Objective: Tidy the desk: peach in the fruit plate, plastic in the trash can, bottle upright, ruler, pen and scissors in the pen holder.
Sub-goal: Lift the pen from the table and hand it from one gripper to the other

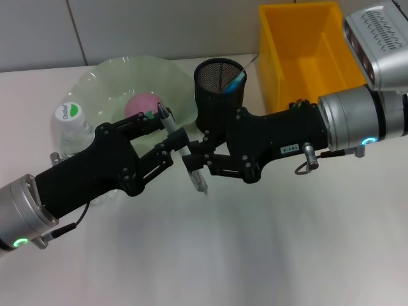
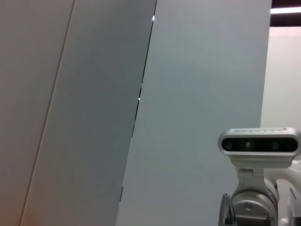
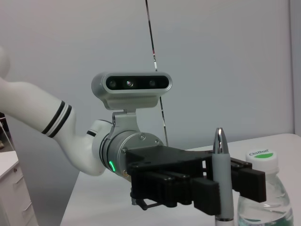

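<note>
My grippers crowd each other on the pen's middle (image 1: pixel 183 150), so my right gripper should back off, then take the pen's lower end (image 1: pixel 201 185) once my left gripper tilts it.
A grey-white pen (image 1: pixel 186 153) with a silver metal tip hangs slanted over the middle of the table. My left gripper (image 1: pixel 173 137) reaches in from the lower left and is closing on its upper part. My right gripper (image 1: pixel 193 155) comes from the right and is closed on the pen just below that. In the right wrist view the pen (image 3: pixel 221 181) stands upright in the left gripper (image 3: pixel 214 188). The pink peach (image 1: pixel 141 105) lies in the green fruit plate (image 1: pixel 127 69). The bottle (image 1: pixel 70 127) stands upright beside the plate. The black mesh pen holder (image 1: pixel 220 86) holds a blue item (image 1: pixel 239 80).
The yellow trash can (image 1: pixel 306 51) stands at the back right, behind my right arm. Both arms cross the table's middle. The bottle (image 3: pixel 264 193) shows close behind the left gripper in the right wrist view. The left wrist view shows only wall and my right wrist camera (image 2: pixel 258 143).
</note>
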Available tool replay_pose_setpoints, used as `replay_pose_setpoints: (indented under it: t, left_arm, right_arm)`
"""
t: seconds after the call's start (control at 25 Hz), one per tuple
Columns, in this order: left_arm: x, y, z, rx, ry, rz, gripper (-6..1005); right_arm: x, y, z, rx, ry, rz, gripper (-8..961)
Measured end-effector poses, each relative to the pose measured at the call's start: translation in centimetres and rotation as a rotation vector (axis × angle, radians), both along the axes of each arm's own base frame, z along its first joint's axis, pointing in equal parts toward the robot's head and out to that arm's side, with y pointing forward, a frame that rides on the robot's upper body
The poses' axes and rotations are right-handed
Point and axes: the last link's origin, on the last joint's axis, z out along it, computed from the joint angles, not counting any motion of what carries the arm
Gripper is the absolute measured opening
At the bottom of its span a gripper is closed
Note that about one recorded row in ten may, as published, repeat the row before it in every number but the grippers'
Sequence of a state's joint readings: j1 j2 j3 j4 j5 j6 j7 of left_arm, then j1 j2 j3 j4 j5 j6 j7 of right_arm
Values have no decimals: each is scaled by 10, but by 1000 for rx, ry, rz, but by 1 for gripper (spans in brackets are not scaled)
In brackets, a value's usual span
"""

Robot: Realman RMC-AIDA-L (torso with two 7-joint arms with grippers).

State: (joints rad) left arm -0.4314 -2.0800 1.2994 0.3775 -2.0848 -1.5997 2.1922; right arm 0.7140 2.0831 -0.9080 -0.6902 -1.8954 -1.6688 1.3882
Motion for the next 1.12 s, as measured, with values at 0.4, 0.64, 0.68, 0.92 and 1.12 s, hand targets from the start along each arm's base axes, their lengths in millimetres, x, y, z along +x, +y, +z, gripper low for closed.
replay_pose_setpoints:
  t: [0.4, 0.64, 0.68, 0.92, 1.12]
  left_arm:
    - [-1, -2, -2, -11, -1, 8, 215]
    - [0, -2, -4, -27, 0, 4, 176]
    - [0, -2, -4, -28, 0, 4, 170]
    - [2, -2, -4, -33, -2, -4, 156]
    - [2, -2, -5, -37, 0, -5, 154]
  right_arm:
    - [0, 1, 0, 6, -4, -2, 147]
    - [-1, 1, -1, 0, -6, -3, 171]
    - [-1, 1, -1, 0, -6, -3, 175]
    - [-3, 2, 0, -5, -6, 4, 199]
    - [-4, 3, 0, 1, -7, 4, 218]
